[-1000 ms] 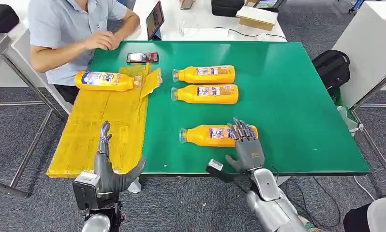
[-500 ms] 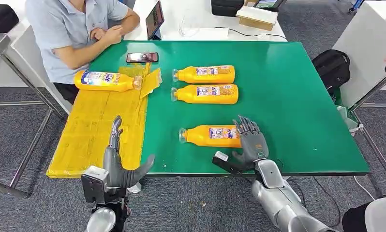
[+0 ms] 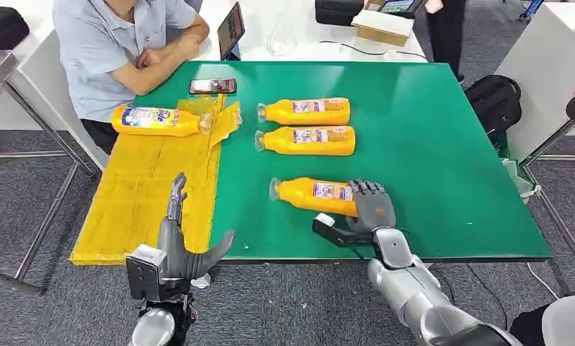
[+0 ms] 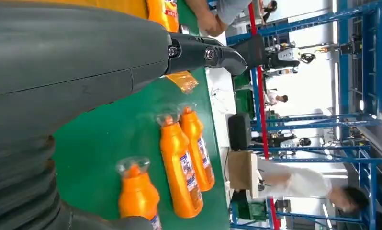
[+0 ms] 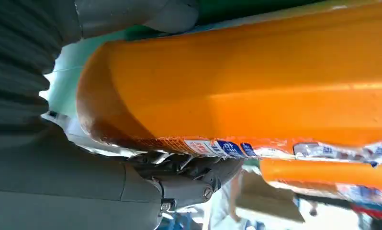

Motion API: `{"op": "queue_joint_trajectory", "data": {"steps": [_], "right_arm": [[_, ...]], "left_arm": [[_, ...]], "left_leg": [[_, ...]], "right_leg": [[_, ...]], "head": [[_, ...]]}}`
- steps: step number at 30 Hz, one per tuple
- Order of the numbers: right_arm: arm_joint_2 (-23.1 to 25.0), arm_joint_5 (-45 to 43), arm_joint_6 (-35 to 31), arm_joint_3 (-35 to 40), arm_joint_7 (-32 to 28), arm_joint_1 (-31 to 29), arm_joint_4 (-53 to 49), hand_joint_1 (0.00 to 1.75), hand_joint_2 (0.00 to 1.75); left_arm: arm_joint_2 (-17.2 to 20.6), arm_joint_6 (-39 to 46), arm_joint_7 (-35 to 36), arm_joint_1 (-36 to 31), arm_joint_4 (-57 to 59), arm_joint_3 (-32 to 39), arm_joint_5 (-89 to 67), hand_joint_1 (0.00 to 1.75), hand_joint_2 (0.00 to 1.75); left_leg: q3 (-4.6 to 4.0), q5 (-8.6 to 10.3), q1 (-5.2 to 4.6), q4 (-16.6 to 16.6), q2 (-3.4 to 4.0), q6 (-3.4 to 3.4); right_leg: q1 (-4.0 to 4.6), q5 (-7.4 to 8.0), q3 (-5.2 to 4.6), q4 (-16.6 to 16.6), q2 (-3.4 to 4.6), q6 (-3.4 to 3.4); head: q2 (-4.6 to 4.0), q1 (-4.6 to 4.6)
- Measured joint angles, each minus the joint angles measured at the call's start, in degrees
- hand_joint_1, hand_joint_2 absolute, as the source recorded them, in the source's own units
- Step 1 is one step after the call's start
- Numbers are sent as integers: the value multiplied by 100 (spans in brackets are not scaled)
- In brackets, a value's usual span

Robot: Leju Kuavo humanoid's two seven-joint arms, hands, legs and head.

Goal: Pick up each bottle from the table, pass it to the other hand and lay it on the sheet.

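The nearest orange bottle point(image 3: 305, 194) has a small printed label point(image 3: 332, 191) on top, so I expect its bottom side to hide a big Tide logo.
The nearest orange bottle point(image 3: 313, 194) lies slightly askew on the green table point(image 3: 429, 158), and my right hand point(image 3: 371, 209) grips its base end. In the right wrist view the bottle point(image 5: 256, 81) sits between the thumb and the curled fingers point(image 5: 194, 179). Two more orange bottles point(image 3: 306, 110) point(image 3: 310, 140) lie side by side mid-table; the left wrist view shows that pair point(image 4: 182, 167) too. Another bottle point(image 3: 155, 119) lies on the far end of the yellow sheet point(image 3: 148, 194). My left hand point(image 3: 180, 238) hovers empty with fingers apart at the sheet's near edge.
A person sits at the table's far left corner with arms folded on it. A phone point(image 3: 212, 86) lies near the sheet's far end and a tablet point(image 3: 230, 29) stands behind it. A black bag point(image 3: 495, 101) rests on the floor to the right.
My right hand slid forward and its fingers closed around the near bottle's base; the bottle turned slightly. My left hand drifted a little right. The person drew their arms in.
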Motion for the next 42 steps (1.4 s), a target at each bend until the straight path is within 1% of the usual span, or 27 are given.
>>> {"op": "queue_joint_trajectory", "data": {"steps": [3, 6, 9, 11, 13, 17, 19, 21, 26, 32, 37, 42], "right_arm": [[17, 0, 198, 11, 168, -89, 46, 175, 175], [17, -50, 292, 15, 150, -137, 72, 175, 175], [17, -230, 242, 2, -132, -139, 83, 175, 175], [17, -617, 111, -59, -675, -104, 83, 175, 175], [20, -1020, -163, -184, -1304, -22, 46, 175, 175], [144, -2288, -322, -507, -2578, 277, -224, 175, 175], [236, -2899, -322, -612, -2996, 496, -559, 175, 175], [372, -3387, -320, -629, -3190, 820, -1022, 175, 175], [758, -4087, -320, -512, -3157, 1506, -2471, 175, 175], [1051, -4631, -47, -123, -3191, 1952, -3802, 175, 175], [1178, -4817, 144, 142, -3281, 2141, -4559, 175, 175], [1263, -4868, 382, 437, -3277, 2175, -4835, 175, 175]], "left_arm": [[0, 2, 28, 0, 0, 0, -11, 0, 175], [2, 2, 44, 1, 0, 2, -17, 0, 175], [4, 2, 50, 1, 2, 2, -24, 0, 175], [4, -4, 52, 3, 2, 2, -26, 0, 175], [7, -9, 35, 10, 2, 2, -22, 0, 175], [7, -2, -83, 18, 2, 2, 131, 0, 175], [4, 4, -109, 39, 2, 7, 284, 0, 175], [2, 7, -96, 109, 2, 46, 437, 0, 175], [2, -144, -55, 339, 2, 221, 527, 0, 175], [2, -893, -133, 544, 2, 315, 502, 0, 175], [-50, -1359, -136, 540, 55, 299, 531, 0, 175], [-125, -1500, -157, 488, 125, 289, 588, 0, 175]], "left_leg": [[5, 1, 0, 0, -4, 2], [11, 2, -1, 0, -6, 3], [14, 2, -1, 0, -6, 3], [14, 2, -1, 0, -6, 2], [13, 1, -1, 0, -5, 2], [11, -6, 1, 0, 2, -2], [9, -7, 6, 0, 2, -3], [3, -10, 13, 0, -1, -8], [-7, -13, 16, 0, -3, -12], [-10, -17, 15, 0, -3, -15], [-10, -18, 14, 0, 0, -14], [-9, -17, 15, 0, 1, -14]], "right_leg": [[-1, -2, 6, -1, -2, 3], [-1, -1, 15, -1, -4, 3], [-1, -1, 19, -1, -4, 4], [-1, 0, 19, -1, -4, 5], [0, 0, 20, 0, -3, 5], [2, 1, 15, 1, -1, 4], [5, -2, 14, 2, -2, 4], [13, -7, 11, 2, -2, 0], [17, -18, 2, 4, -3, -6], [14, -21, -4, 2, -3, -7], [14, -20, -5, 1, -2, -7], [15, -20, -5, 2, -3, -7]], "head": [[0, 0], [0, 2], [0, 0], [0, 0], [0, 2], [0, 0], [0, 0], [0, 0], [0, 0], [0, 0], [0, 0], [0, 0]]}}
